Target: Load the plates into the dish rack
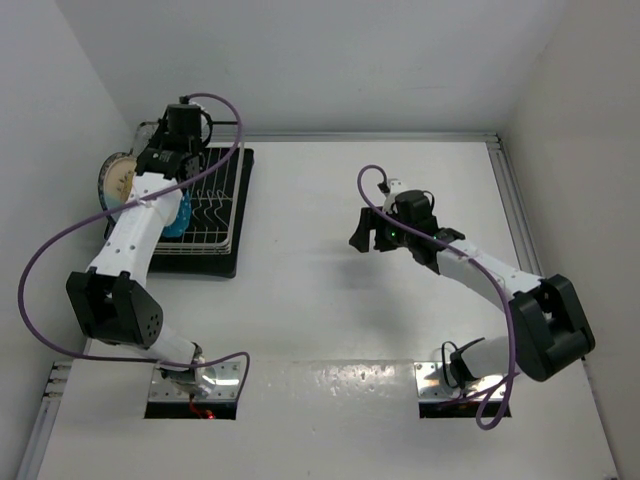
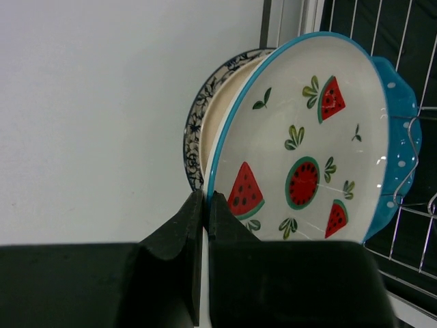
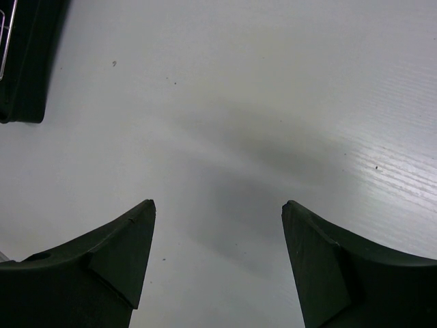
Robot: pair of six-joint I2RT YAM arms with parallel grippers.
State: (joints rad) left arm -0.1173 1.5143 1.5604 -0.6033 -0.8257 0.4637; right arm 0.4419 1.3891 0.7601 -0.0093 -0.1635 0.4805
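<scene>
I keep lowering the white plate (image 2: 304, 147) with my left gripper until the rack wires (image 1: 202, 212) hold it. It hangs upright and faces the same way as the blue plate.
My left gripper (image 2: 206, 195) is shut on the lower rim of the white plate with red fruit shapes (image 2: 300, 150) and holds it upright on edge at the dish rack (image 1: 205, 215). The blue-floral-rimmed cream plate (image 2: 201, 119) stands right behind it and shows at the rack's left end (image 1: 118, 178). The blue white-dotted plate (image 2: 403, 130) stands on the other side, among the rack wires (image 2: 413, 219). In the top view the left gripper (image 1: 160, 160) is over the rack's far left. My right gripper (image 3: 218, 205) is open and empty above the bare table (image 1: 372, 232). The yellow and the half-blue plates are partly in view at the rack's left end.
The rack sits on a black drip tray (image 1: 225, 262) at the far left, close to the left wall. A corner of the tray shows in the right wrist view (image 3: 24, 61). White walls close the table on the left, back and right.
</scene>
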